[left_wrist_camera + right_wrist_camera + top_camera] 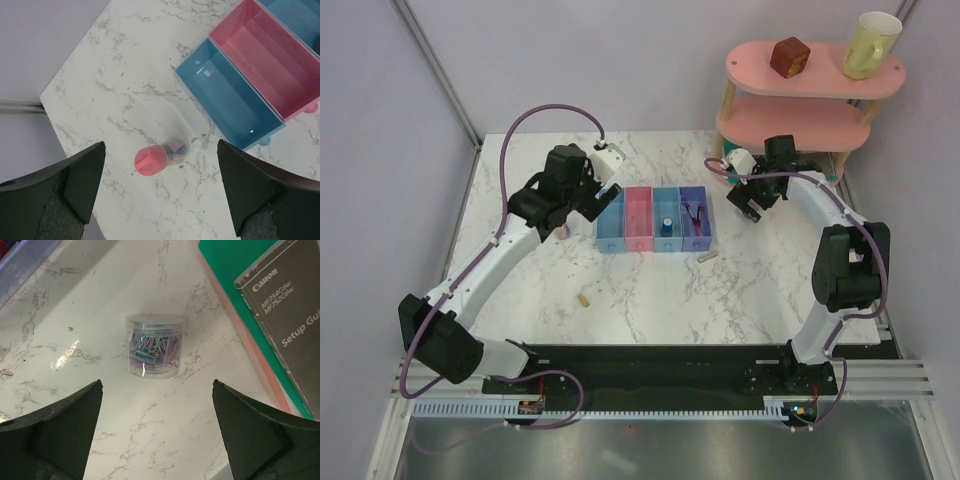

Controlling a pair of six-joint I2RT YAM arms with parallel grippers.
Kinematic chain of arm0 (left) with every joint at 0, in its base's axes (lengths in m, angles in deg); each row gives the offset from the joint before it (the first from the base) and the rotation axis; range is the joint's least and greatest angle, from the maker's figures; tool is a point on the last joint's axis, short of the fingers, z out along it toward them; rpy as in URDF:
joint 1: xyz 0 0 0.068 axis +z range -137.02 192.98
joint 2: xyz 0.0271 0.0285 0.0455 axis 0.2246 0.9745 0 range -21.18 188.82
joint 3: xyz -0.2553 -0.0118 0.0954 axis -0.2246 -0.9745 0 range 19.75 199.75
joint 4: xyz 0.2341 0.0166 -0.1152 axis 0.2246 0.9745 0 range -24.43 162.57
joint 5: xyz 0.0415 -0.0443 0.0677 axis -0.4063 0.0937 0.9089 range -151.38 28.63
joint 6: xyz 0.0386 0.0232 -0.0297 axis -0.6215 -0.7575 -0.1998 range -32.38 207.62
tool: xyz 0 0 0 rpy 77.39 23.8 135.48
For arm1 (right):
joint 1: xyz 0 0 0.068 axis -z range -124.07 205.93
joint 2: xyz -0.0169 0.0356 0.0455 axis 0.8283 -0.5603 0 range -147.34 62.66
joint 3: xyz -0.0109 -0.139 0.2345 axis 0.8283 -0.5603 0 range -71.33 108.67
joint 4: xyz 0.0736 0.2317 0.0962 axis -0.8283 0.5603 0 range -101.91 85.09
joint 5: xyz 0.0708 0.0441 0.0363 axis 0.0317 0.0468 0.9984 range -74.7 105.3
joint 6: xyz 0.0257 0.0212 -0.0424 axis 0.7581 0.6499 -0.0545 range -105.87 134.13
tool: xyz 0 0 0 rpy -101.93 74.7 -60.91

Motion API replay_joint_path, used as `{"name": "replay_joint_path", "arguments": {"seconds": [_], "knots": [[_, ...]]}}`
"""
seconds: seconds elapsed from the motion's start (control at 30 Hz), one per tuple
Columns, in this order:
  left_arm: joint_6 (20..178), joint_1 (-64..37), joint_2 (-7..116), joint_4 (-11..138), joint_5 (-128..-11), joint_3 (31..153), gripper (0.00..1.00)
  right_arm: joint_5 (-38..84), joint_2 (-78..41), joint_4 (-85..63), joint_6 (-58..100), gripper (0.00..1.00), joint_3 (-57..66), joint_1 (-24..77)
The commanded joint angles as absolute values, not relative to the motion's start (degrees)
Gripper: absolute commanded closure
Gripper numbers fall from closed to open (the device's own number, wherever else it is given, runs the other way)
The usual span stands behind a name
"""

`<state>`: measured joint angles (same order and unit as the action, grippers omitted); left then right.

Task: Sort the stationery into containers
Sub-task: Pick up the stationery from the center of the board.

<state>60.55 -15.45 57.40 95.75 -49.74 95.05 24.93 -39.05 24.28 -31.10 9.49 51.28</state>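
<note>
My gripper will lift and carry the tub, and the paper clips (153,350) will stay shut inside, because a clear lid (155,322) sits flush over the tub's opening.
The four joined bins (655,221) stand mid-table. The third, light blue bin holds a tiny blue cylinder (666,225); the purple-blue one holds a thin red pen (697,215). My left gripper (575,205) is open above a pink-capped cylinder (151,160) that stands upright left of the end blue bin (230,100), between and apart from the fingers (161,175). My right gripper (752,205) is open and empty; a clear round tub of paper clips (152,345) lies on its side just ahead of its fingertips (157,407). Two beige pieces (708,257) (584,298) lie on the table.
A pink tiered shelf (800,110) at the back right carries a brown cube (788,57) and a yellow mug (870,44). A Canon setup booklet (282,305) on a green sheet lies right of the tub. The purple-blue bin's corner (20,257) shows far left.
</note>
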Motion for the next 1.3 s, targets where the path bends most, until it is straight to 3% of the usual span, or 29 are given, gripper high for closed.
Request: {"name": "replay_joint_path", "arguments": {"seconds": [0.0, 0.5, 0.73, 0.97, 1.1, 1.27], "knots": [[59.49, -15.67, 55.55, 96.34, -50.39, 95.24, 0.00, 28.30, -42.71, 26.67, -35.00, 0.02, 12.78, 52.32], [58.79, -15.67, 55.90, 98.00, -50.74, 95.77, 0.00, 28.57, -52.56, 25.36, -35.97, 0.02, 17.00, 53.20], [58.97, -15.67, 56.60, 98.18, -51.09, 96.30, 0.00, 28.31, -54.85, 23.78, -35.61, 0.09, 17.53, 53.20], [59.23, -15.76, 56.60, 98.88, -51.44, 97.35, 0.00, 28.22, -53.54, 22.37, -34.91, 0.31, 14.11, 53.20], [59.40, -16.02, 56.42, 100.11, -54.07, 98.40, 0.00, 29.10, -48.71, 21.32, -34.21, 0.54, 9.90, 53.11], [61.95, -16.02, 58.35, 107.75, -63.98, 103.14, 0.00, 30.50, -38.27, 20.09, -33.15, 0.61, 2.95, 53.03]]}}
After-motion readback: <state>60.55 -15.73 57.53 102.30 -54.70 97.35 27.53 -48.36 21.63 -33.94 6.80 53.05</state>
